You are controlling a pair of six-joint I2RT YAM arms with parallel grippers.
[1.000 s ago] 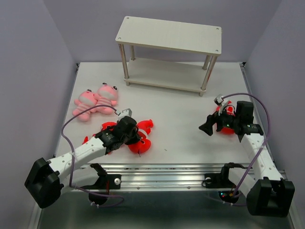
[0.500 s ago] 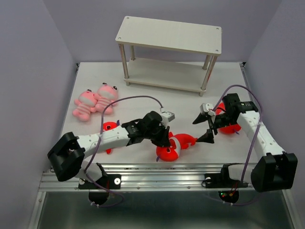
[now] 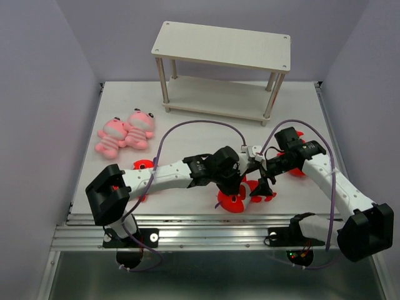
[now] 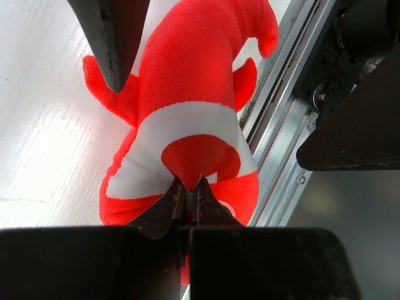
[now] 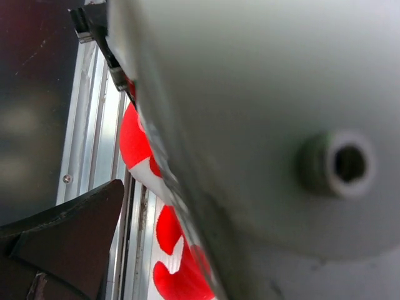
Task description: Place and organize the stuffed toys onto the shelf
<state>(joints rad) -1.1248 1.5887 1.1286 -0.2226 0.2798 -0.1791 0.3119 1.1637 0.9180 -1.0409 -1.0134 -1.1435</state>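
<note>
The red toy's head [image 3: 233,204] is pinched in my left gripper while its body lies free, so my right gripper should grab the body [image 4: 187,75] and bring the toy to the shelf.
My left gripper [image 3: 232,189] [image 4: 186,185] is shut on the mouth of a red stuffed toy [image 3: 234,202] [image 4: 187,94], which lies by the table's near edge. My right gripper [image 3: 257,181] stands open right beside that toy, one dark finger [image 4: 112,37] over its tail end. In the right wrist view a blurred grey arm part fills most of the frame, with the red toy [image 5: 139,147] showing beneath it. A second red toy [image 3: 299,169] lies behind the right arm and a third [image 3: 142,165] sits half hidden under the left arm. Two pink toys [image 3: 125,133] lie at the left. The shelf [image 3: 222,47] stands bare at the back.
The aluminium rail [image 3: 206,222] [image 4: 281,137] runs along the near edge, just beside the held toy. Purple cables [image 3: 200,124] loop above both arms. Grey walls [image 3: 37,94] close in the left and right sides.
My left arm has dragged the red toy from the left front to the middle of the near edge. My right arm has swung left from its red toy to meet it, jaws still open.
</note>
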